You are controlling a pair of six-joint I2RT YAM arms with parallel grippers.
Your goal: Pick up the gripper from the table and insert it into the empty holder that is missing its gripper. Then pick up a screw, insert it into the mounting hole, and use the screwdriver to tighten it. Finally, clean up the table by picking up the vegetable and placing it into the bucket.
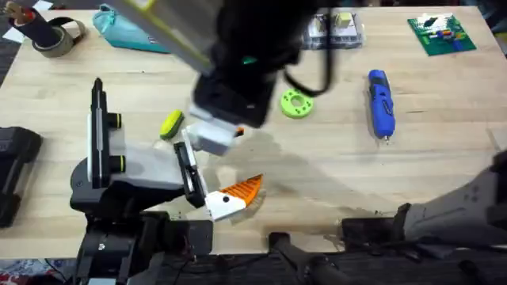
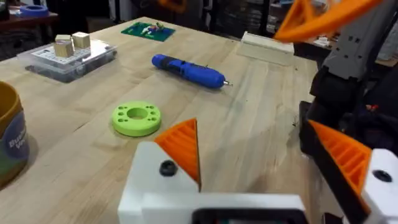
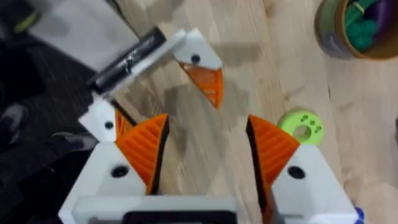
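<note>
The blue screwdriver (image 1: pixel 381 104) has a thick body like a power tool's that ends in a short bit (image 1: pixel 387 140), so its tip should light up when I grip its rear end.
The gripper (image 1: pixel 232 197) (image 3: pixel 202 68), a white base with an orange pad, is my left one, on the end of my left arm. That arm (image 1: pixel 119 162) stands at the left. My right gripper (image 3: pixel 205 127) hovers open above my left gripper. My left gripper (image 1: pixel 234 133) (image 2: pixel 250 124) is open and holds nothing, just right of the yellow vegetable (image 1: pixel 171 124). The blue screwdriver (image 1: pixel 380 103) (image 2: pixel 186 70) lies at the right. The bucket (image 2: pixel 9 134) (image 3: pixel 357 28) holds green pieces; in the overhead view a dark blurred arm hides it.
A green disc (image 1: pixel 296 104) (image 2: pixel 137 118) (image 3: pixel 303 126) lies mid-table. At the back are a clear parts box (image 1: pixel 337 30) (image 2: pixel 68 56), a green board (image 1: pixel 441 34), a teal pouch (image 1: pixel 127 28) and a tape roll (image 1: pixel 55 36).
</note>
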